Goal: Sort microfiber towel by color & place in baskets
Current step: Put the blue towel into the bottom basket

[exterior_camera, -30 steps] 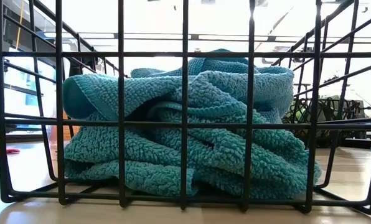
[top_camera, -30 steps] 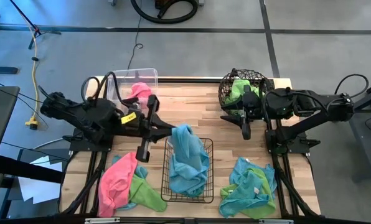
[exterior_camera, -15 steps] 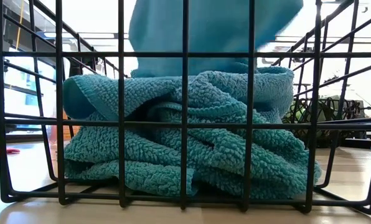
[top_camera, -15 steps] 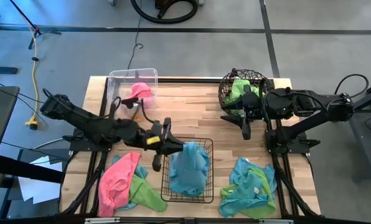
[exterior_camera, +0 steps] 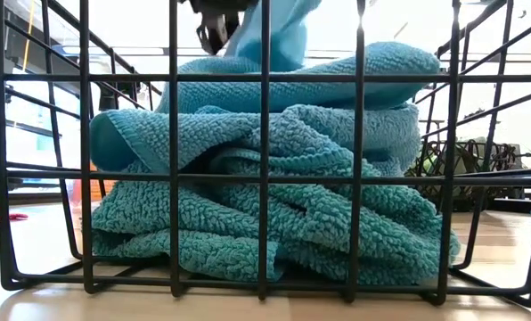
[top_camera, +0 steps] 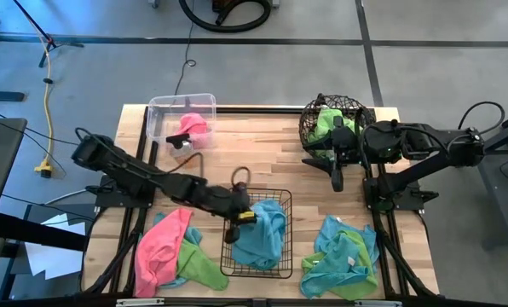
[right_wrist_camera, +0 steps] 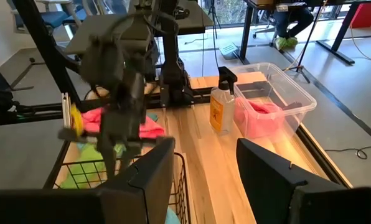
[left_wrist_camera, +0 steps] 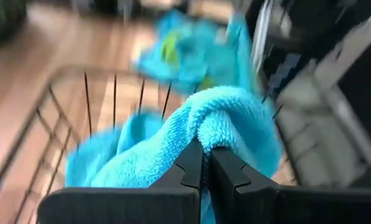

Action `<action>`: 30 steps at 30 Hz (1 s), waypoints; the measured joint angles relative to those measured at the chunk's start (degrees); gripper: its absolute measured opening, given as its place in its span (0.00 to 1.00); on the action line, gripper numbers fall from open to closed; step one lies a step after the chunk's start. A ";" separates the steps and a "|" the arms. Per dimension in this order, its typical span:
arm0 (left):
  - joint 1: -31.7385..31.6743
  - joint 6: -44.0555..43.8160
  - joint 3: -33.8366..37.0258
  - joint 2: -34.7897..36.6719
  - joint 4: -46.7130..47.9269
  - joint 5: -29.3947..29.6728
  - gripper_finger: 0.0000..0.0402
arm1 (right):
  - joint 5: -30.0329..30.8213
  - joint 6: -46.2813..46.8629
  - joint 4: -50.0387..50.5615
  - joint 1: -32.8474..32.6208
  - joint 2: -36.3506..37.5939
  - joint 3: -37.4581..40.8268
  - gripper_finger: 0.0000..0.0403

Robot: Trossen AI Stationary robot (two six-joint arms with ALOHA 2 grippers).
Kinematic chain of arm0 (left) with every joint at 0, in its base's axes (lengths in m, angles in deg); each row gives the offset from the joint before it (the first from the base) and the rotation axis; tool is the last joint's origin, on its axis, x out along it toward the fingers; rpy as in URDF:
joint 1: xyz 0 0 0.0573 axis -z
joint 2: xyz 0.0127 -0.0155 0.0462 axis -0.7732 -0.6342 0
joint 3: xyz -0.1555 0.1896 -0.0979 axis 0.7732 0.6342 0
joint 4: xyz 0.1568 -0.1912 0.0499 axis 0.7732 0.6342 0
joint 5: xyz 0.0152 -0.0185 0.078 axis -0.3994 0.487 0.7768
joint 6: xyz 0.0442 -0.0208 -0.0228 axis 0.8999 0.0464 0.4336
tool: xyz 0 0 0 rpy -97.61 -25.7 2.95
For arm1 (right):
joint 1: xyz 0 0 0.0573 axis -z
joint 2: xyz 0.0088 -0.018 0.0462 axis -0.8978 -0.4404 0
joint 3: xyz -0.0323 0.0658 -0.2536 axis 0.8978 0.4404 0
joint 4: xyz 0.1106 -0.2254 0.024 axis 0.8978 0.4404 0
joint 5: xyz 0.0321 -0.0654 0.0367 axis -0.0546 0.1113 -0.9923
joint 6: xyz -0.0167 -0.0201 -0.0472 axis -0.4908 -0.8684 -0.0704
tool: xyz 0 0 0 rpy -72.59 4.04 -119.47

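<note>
The light blue towel's held fold (exterior_camera: 279, 34) rises high above the blue pile (exterior_camera: 292, 111). My left gripper should let it go and settle it lower into the rectangular basket.
My left gripper (top_camera: 239, 220) reaches over the left part of the rectangular black wire basket (top_camera: 281, 198) and is shut on a light blue towel (top_camera: 262, 234). In the low view that towel (exterior_camera: 279, 36) hangs from the gripper (exterior_camera: 214, 27) onto blue towels piled in the basket (exterior_camera: 265, 223). My right gripper (top_camera: 335, 181) waits open beside the round dark wire basket (top_camera: 309, 136), which holds green cloth (top_camera: 326, 119). The clear tub (top_camera: 162, 115) holds a pink towel (top_camera: 190, 126). Pink (top_camera: 160, 247) and green (top_camera: 199, 264) towels lie near left, and a blue and green heap (top_camera: 339, 256) near right. My left gripper pinches a rounded fold (left_wrist_camera: 218, 127) of the light blue towel between its two fingers (left_wrist_camera: 192, 165). It comes from above, slanting in from the table's left. The towel hangs below the fingers, its lower part lying slack on the blue pile (exterior_camera: 337, 67) in the basket.
A bottle (right_wrist_camera: 221, 102) stands on the table by the clear tub (right_wrist_camera: 279, 93). Bare wood shows in the middle between the tub and the round basket. The arms' base frames run along both sides of the table.
My left gripper has carried the blue towel toward the near edge and right, and down over the black basket. The towel, first held up in the air above the basket, has dropped into the low view and now lies on the blue pile. The gripper has stayed shut.
</note>
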 joint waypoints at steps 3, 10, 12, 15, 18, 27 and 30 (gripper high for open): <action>-0.46 2.47 -3.70 -2.71 8.75 -2.46 0.00 | 0.02 1.04 0.22 0.01 0.00 0.00 0.43; -1.08 12.36 -10.78 -6.13 17.84 -3.86 0.01 | 1.53 2.55 0.42 -0.01 -0.13 0.00 0.43; -1.76 12.86 -12.04 -6.51 18.60 -3.77 0.02 | 1.65 3.88 0.42 0.01 -0.13 0.00 0.43; -2.82 12.94 -12.82 -7.01 20.36 -4.96 0.06 | 1.64 5.21 0.44 -0.01 -0.13 0.00 0.43; -3.75 12.94 -12.91 -7.00 21.32 -7.46 0.15 | 1.62 5.80 0.44 -0.01 -0.13 0.00 0.43; -4.44 11.98 -17.81 -6.59 33.78 -11.31 0.46 | 1.60 5.76 0.46 0.00 -0.13 0.00 0.43; -5.11 14.15 -22.46 -6.60 41.50 -11.81 0.52 | 1.57 4.85 0.46 0.01 -0.13 0.00 0.43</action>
